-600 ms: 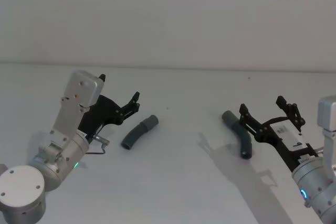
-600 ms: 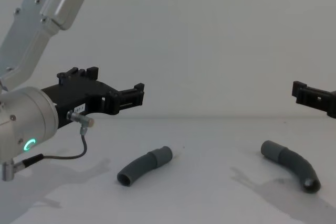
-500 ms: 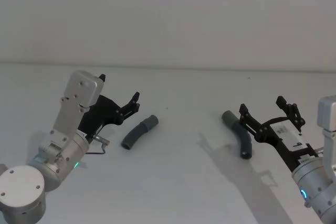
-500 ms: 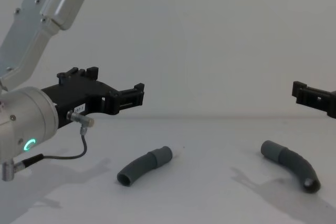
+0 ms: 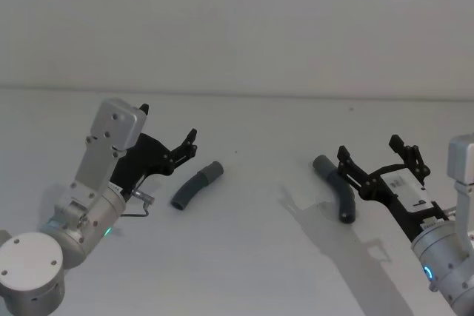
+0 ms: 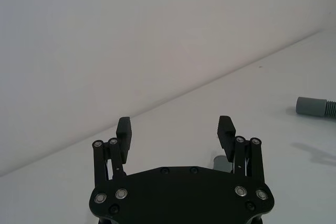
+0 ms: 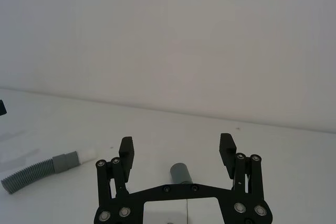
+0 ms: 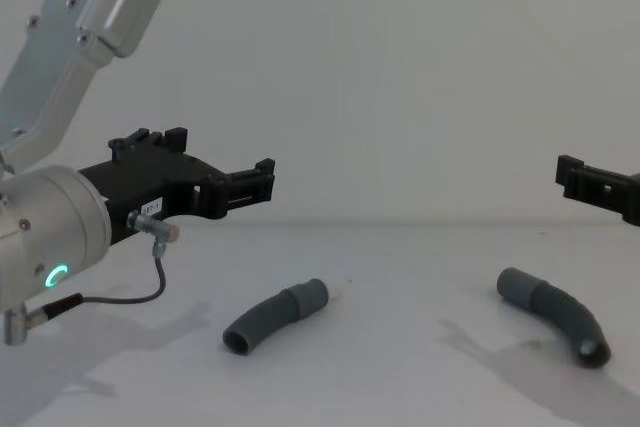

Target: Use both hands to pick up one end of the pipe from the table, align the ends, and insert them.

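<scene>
The pipe piece [image 8: 275, 317] will carry a white connector up with it when the robot's left gripper lifts, because faint white shows past the cuff's end.
Two curved dark grey ribbed pipe pieces lie on the off-white table [image 5: 259, 257]. The left piece [image 5: 196, 185] [image 8: 275, 314] has its cuff end [image 5: 213, 171] pointing away from me. My left gripper [image 5: 168, 125] [image 8: 262, 179] hovers open just left of and above it, holding nothing. In the left wrist view this gripper [image 6: 175, 129] shows a grey cuff [image 6: 220, 162] just below its fingers. The right piece [image 5: 337, 194] [image 8: 555, 314] lies under the open right gripper [image 5: 369, 147] [image 7: 176, 145], its cuff [image 7: 180, 172] between the fingers and lower down. Neither gripper touches a piece.
A thin grey cable [image 8: 130, 292] loops from the left wrist with its green ring [image 8: 58, 274]. A plain pale wall [image 5: 237, 20] rises behind the table. Bare table lies between the two pieces [image 5: 266, 190].
</scene>
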Available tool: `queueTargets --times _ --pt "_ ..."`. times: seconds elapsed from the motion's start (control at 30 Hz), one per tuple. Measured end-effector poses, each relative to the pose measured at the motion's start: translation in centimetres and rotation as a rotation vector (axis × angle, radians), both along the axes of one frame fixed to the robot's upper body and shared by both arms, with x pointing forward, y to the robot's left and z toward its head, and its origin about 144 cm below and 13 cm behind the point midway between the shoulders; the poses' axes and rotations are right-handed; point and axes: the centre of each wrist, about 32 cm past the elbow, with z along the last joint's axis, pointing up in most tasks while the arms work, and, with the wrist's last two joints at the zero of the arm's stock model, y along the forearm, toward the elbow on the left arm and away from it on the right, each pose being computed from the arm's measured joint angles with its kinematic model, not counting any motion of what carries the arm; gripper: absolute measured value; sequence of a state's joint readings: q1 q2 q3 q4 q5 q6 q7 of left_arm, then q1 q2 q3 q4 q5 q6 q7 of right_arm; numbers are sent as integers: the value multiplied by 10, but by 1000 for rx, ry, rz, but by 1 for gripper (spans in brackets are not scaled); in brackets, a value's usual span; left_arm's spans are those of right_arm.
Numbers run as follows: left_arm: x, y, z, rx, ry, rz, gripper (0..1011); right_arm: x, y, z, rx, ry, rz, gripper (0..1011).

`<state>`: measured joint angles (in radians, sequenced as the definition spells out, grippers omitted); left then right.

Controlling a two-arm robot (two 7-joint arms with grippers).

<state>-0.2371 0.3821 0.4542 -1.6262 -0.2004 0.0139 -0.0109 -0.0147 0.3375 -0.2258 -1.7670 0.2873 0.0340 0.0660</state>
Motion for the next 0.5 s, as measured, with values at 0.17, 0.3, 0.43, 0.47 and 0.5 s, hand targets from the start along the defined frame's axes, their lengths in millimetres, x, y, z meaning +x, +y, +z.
queueTargets --times 0.17,0.3,0.43,0.47,0.5 --pt "0 0 0 0 0 0 1000 0 0 0 0 0 0 1001" --pt "0 0 0 0 0 0 1000 0 0 0 0 0 0 1001" --pt "0 0 0 0 0 0 1000 0 0 0 0 0 1 1001" --pt "0 0 0 0 0 0 1000 0 0 0 0 0 1 1001" --pt "0 0 0 0 0 0 1000 0 0 0 0 0 1 1001"
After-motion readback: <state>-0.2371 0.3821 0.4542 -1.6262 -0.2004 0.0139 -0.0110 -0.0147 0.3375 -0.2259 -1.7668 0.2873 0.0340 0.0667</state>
